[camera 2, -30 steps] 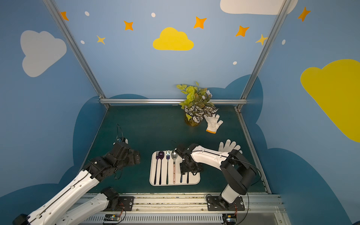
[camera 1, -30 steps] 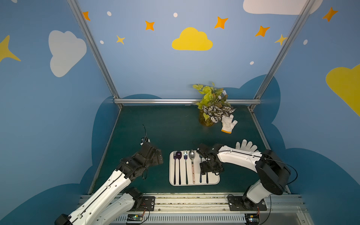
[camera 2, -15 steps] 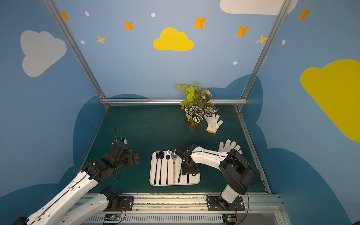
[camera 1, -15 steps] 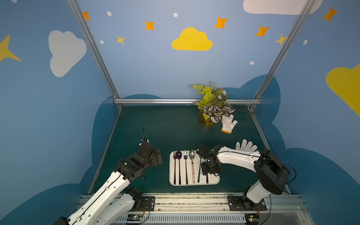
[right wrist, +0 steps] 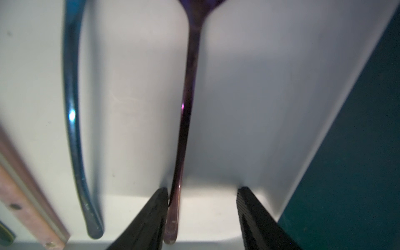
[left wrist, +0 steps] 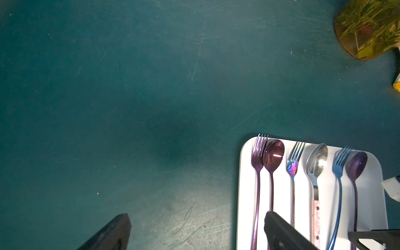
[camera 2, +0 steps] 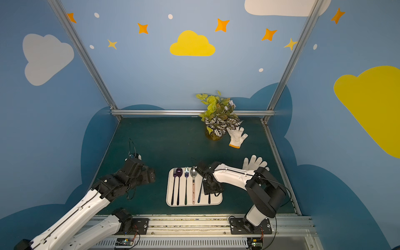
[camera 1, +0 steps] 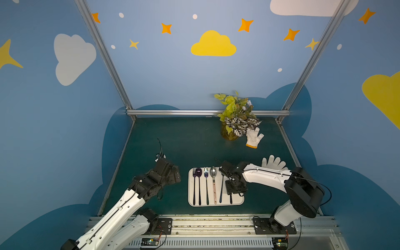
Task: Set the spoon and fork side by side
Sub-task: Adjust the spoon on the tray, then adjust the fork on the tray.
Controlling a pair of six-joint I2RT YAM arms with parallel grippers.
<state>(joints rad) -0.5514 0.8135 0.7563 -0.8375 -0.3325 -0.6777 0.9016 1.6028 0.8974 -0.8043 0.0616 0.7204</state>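
Next, I reach around the fork (camera 1: 221,191) with my right gripper and push it gently toward the dark purple spoon, because the blue fork's handle end (camera 1: 220,201) slants away from the spoon's handle.
A white tray (camera 1: 191,195) holds several forks and spoons in a row. At its right end lie a blue fork (left wrist: 338,168) and a dark purple spoon (left wrist: 357,164), side by side. My right gripper (right wrist: 203,190) is low over the tray, open. The spoon's handle (right wrist: 188,97) runs between its fingers. One finger (right wrist: 159,201) touches the handle end and the other stands well apart. The blue fork's curved handle (right wrist: 70,97) lies just outside the jaws. My left gripper (left wrist: 195,216) is open above the green table, beside the tray's left edge, holding nothing.
On the tray's left part lie a purple fork (camera 1: 194,184), a purple spoon (camera 1: 198,173), a rainbow fork (camera 1: 206,184) and a silver spoon (camera 1: 213,172) with a pink handle. A potted plant (camera 1: 234,121) and two white gloves (camera 1: 254,136) (camera 1: 273,162) sit at the back right.
My right gripper's jaws have narrowed around the purple spoon's handle. The blue fork's handle now lies slightly slanted. The left arm has barely shifted.
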